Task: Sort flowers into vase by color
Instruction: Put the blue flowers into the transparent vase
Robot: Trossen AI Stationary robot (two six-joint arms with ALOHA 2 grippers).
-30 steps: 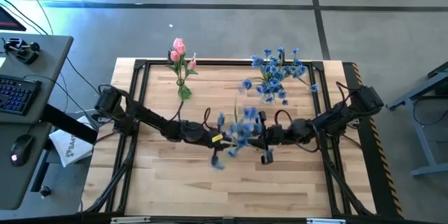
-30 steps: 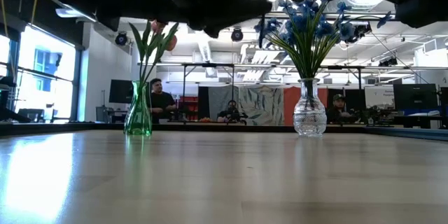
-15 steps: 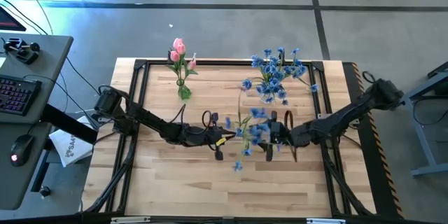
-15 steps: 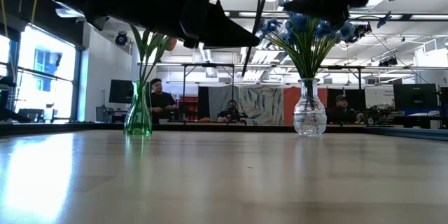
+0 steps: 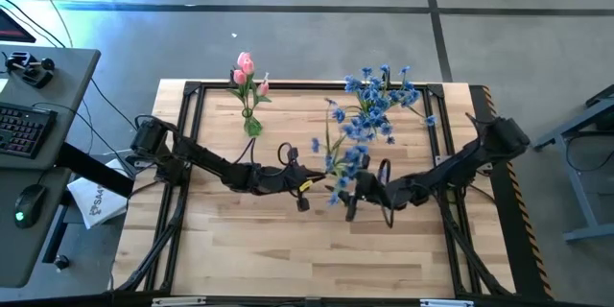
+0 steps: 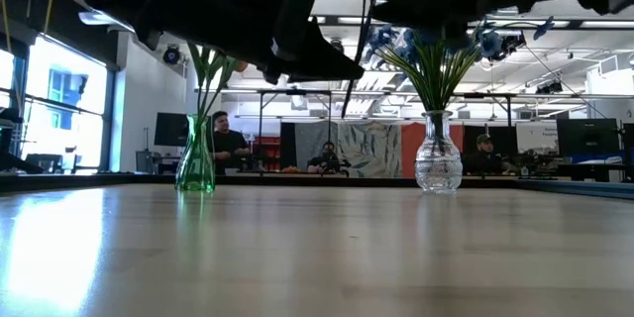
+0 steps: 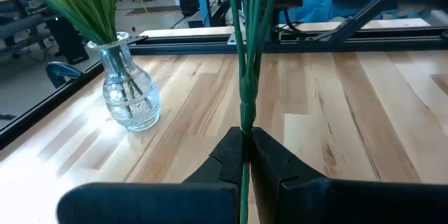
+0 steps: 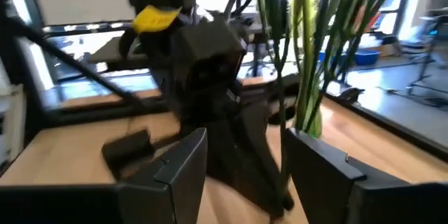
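My right gripper should open wider and move around the whole stem bundle before it takes the flower, because some of the blue flower's stems are outside its fingers.
My left gripper is above the table's middle, shut on a blue-blossomed flower. Its green stems rise from the fingers. My right gripper is open close to the right of it. In the right wrist view its fingers face the left gripper and the stem without touching. A green vase with pink buds stands at the far left. A clear vase of blue flowers stands at the far right. My left gripper pinches the flower's bundled green stems between its two fingertips, low on the stems. The fingers lie across the stems. The flower stands about upright above the fingers, lifted clear of the table, and a short stem end hangs below.
A black frame runs around the wooden table top. The near half of the table is bare wood. People sit at desks in the room behind. A desk with a keyboard stands to the left of the table.
My left gripper has turned and gone a little toward the table's far edge. The flower has swung from lying over the near middle until its blossoms point toward the far edge. My right gripper first drew back to the right, then came toward the left gripper.
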